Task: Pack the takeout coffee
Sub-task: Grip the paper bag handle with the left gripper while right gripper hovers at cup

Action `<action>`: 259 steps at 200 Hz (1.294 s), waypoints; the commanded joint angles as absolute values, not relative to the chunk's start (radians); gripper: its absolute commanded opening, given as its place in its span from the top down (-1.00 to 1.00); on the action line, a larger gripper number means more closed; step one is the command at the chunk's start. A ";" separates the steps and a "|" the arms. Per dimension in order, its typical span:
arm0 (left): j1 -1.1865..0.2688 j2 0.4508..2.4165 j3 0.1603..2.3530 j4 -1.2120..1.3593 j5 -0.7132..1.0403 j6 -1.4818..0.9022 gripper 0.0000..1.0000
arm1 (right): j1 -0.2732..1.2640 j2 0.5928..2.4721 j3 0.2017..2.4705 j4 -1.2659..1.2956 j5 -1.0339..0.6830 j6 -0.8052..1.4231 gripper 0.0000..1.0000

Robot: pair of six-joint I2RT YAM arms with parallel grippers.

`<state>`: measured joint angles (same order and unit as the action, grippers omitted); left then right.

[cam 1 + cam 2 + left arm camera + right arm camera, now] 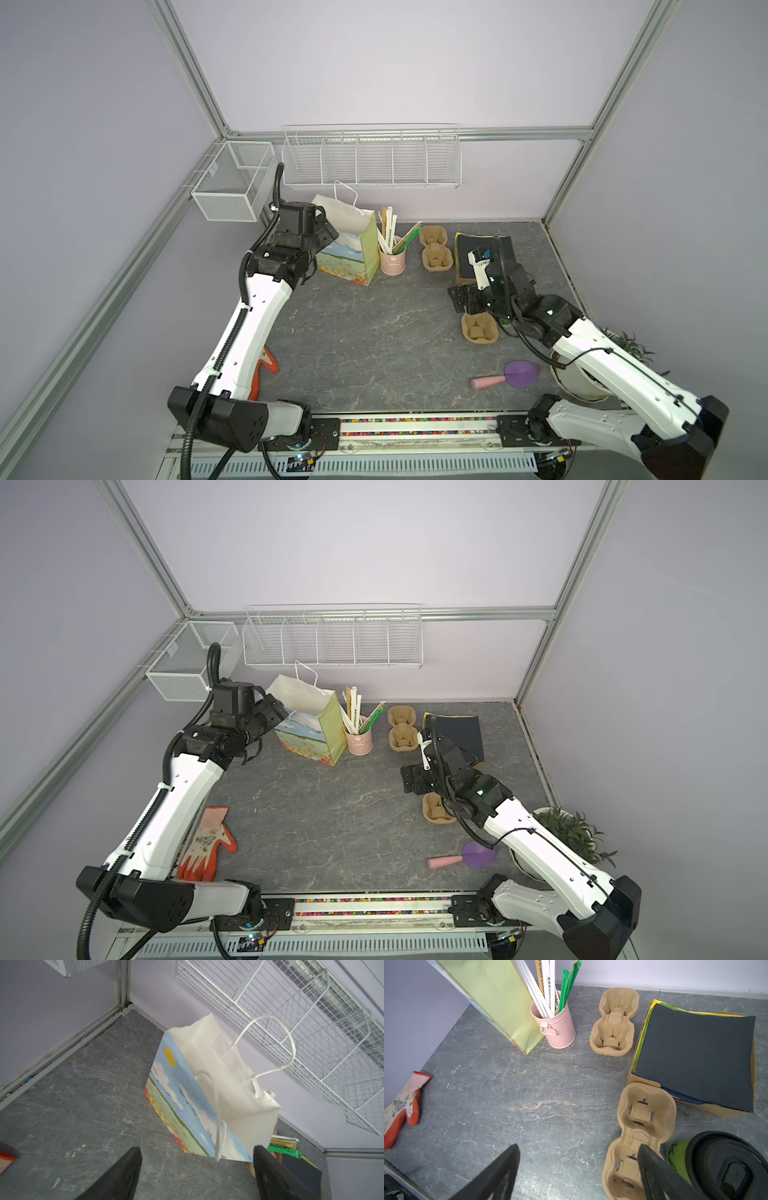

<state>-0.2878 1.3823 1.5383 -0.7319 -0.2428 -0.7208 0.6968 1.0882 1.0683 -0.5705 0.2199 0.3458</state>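
Note:
The paper bag's at the back (348,246), far from the takeout coffee, so next my left gripper grabs its printed side's handle (211,1108) and moves it beside the carrier first.
The takeout coffee (716,1167), a green cup with a black lid, shows only in the right wrist view. It stands on the table beside a brown pulp cup carrier (643,1118), and my right arm hides it in both top views. My right gripper (578,1157) is open and holds nothing. One fingertip hangs over the carrier's near end, and the cup lies outside the jaws. A paper bag (353,253) with a landscape print stands open at the back. My left gripper (197,1159) is open at the bag's left rim (330,235), and a white bag handle (218,1126) dangles between its fingers.
A pink bucket of straws (392,262) stands right of the bag. Beyond it are stacked carriers (434,249) and a dark napkin pile (695,1053). A glove (208,845), a purple scoop (519,374) and a potted plant (573,837) lie near the front. Wire baskets (370,158) hang on the back wall.

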 commanded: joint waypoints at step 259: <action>-0.257 1.609 1.587 -0.625 -0.140 -0.828 0.04 | 0.766 1.051 1.041 -0.612 0.266 0.297 -0.91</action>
<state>-0.2718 1.6241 1.5639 -0.6029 -0.1314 -0.8455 0.7547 1.0492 1.0508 -0.6098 0.2470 0.3130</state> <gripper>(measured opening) 0.499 0.955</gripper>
